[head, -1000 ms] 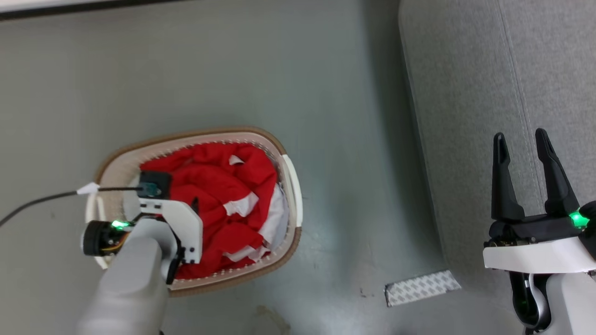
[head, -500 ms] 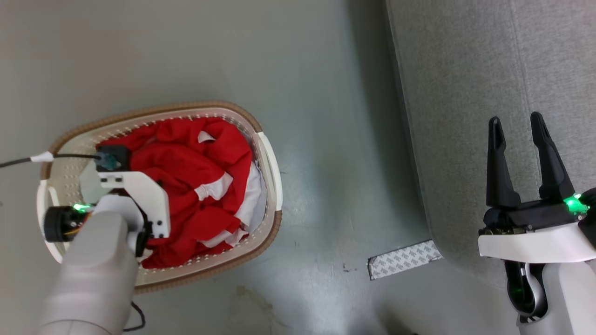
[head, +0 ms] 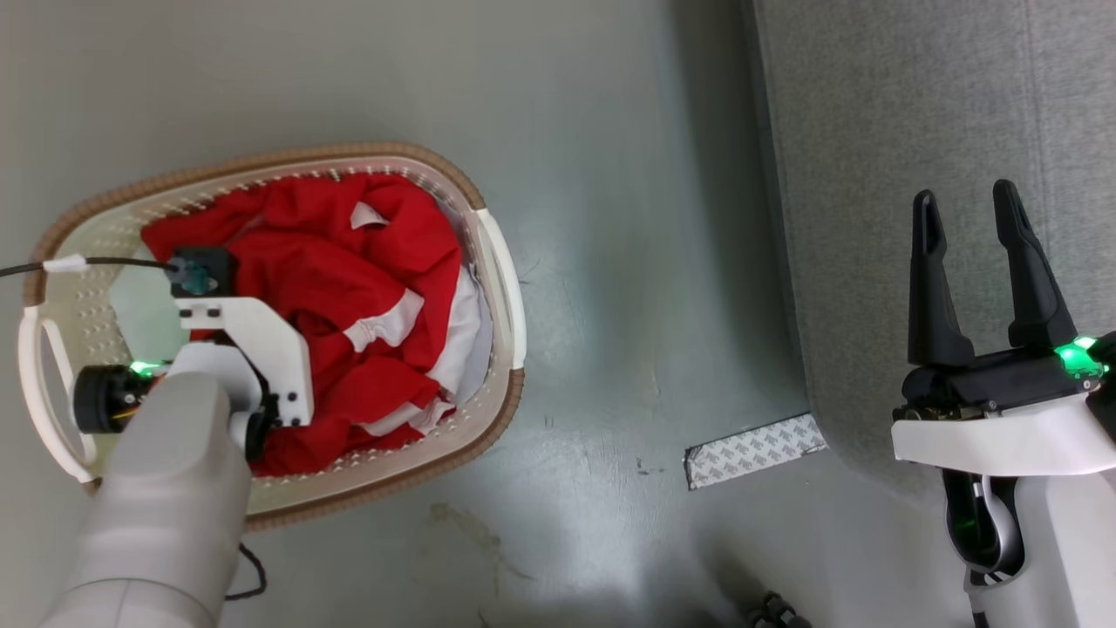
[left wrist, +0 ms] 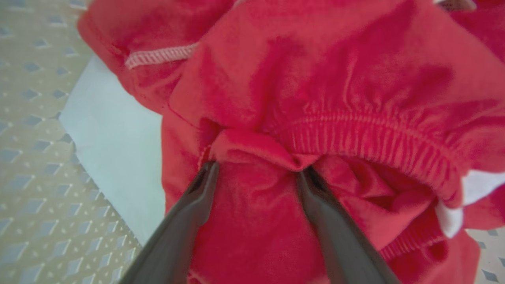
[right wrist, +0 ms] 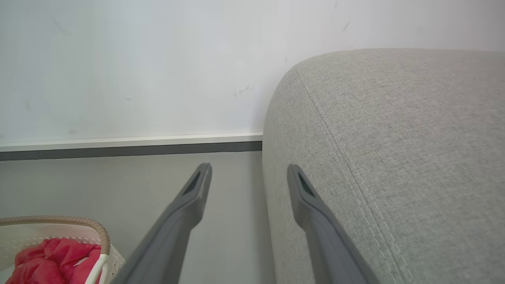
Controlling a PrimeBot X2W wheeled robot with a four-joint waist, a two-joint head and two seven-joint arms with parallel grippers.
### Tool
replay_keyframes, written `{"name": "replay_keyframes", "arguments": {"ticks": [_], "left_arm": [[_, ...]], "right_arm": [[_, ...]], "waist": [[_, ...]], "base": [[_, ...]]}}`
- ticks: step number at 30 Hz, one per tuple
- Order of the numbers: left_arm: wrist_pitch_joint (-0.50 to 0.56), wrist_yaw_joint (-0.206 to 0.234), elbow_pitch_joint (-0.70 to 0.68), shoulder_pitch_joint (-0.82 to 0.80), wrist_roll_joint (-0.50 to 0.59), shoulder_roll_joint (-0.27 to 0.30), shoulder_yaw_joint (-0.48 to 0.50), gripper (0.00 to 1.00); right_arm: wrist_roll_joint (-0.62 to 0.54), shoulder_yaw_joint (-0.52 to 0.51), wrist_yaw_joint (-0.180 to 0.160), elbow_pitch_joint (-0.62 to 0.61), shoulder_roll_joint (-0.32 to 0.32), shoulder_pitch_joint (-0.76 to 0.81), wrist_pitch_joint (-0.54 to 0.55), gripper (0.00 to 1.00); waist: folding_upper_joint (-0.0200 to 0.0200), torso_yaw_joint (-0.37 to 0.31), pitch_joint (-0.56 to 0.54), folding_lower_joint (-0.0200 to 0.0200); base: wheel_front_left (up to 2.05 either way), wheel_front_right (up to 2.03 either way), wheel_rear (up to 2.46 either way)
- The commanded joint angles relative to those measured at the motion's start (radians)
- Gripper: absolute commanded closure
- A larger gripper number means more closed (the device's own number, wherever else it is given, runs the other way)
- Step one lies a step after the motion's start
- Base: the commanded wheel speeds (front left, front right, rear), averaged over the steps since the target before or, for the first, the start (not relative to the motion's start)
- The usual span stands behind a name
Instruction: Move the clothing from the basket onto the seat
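Note:
I should expect more red clothing [head: 416,235] to stay behind when I pick up the red garment's fold, because red layers with separate white patches [head: 367,215] lie over each other in the basket.
The cream perforated basket [head: 261,161] with its brown rim stands on the floor at the left, holding crumpled red clothing [head: 349,288] with white trim. My left arm reaches down into it, the wrist [head: 253,349] covering the fingers. In the left wrist view my left gripper [left wrist: 256,169] is open, both tips pressed into the red clothing [left wrist: 335,79] with a fold bunched between them. My right gripper [head: 963,205] is open and empty, hanging over the left edge of the light grey seat [head: 872,174]. The right wrist view shows that gripper [right wrist: 248,169] beside the seat [right wrist: 394,138], with the basket [right wrist: 59,219] low on the left.
A grey-white patterned strip [head: 754,449] lies on the floor by the seat's corner. A black cable [head: 105,260] runs from the left wrist across the basket. A pale sheet [left wrist: 114,146] lines the basket's bottom. A white wall with a dark skirting [right wrist: 118,150] stands behind.
The camera has moved, so the basket now sits further left and higher in the picture. My left arm stays inside the basket on the red clothing. The right gripper stays open.

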Motion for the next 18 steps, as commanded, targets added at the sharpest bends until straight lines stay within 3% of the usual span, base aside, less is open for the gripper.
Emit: {"name": "replay_keyframes", "arguments": {"ticks": [1,6,8,9,10,18], "left_arm": [[0.003,-0.007,0.007,-0.004,-0.02,-0.005,-0.003,0.0],[-0.009,-0.033,0.01,0.002,-0.025,-0.02,-0.015,0.04],[-0.007,-0.043,0.012,0.013,-0.025,-0.031,-0.022,0.56],[-0.007,-0.051,0.013,0.017,-0.023,-0.035,-0.026,0.92],[-0.01,-0.056,0.014,0.022,-0.019,-0.04,-0.034,1.0],[-0.054,-0.097,0.017,0.067,-0.09,-0.091,-0.011,1.0]], "right_arm": [[0.014,-0.002,-0.002,-0.003,0.002,-0.016,0.0,0.0],[0.006,-0.011,-0.002,0.004,0.002,-0.017,0.0,0.0],[0.004,-0.021,-0.002,0.007,0.002,-0.018,0.0,0.0],[0.001,-0.024,-0.002,0.009,0.001,-0.018,0.0,0.0],[-0.002,-0.027,-0.002,0.011,0.001,-0.019,0.0,0.0],[-0.017,-0.042,-0.002,0.023,0.001,0.0,0.0,0.0]], "waist": [[0.0,0.004,0.009,-0.0001],[0.0,0.017,0.009,-0.0001],[0.0,0.024,0.002,-0.0001],[0.0,0.028,-0.002,-0.0001],[0.0,0.033,-0.008,-0.0001],[0.0,0.068,-0.081,-0.0001]], "base": [[0.0,0.0,0.0],[0.0,0.0,0.0],[0.0,0.0,0.0],[0.0,0.0,0.0],[0.0,0.0,0.0],[0.0,0.0,0.0]]}}
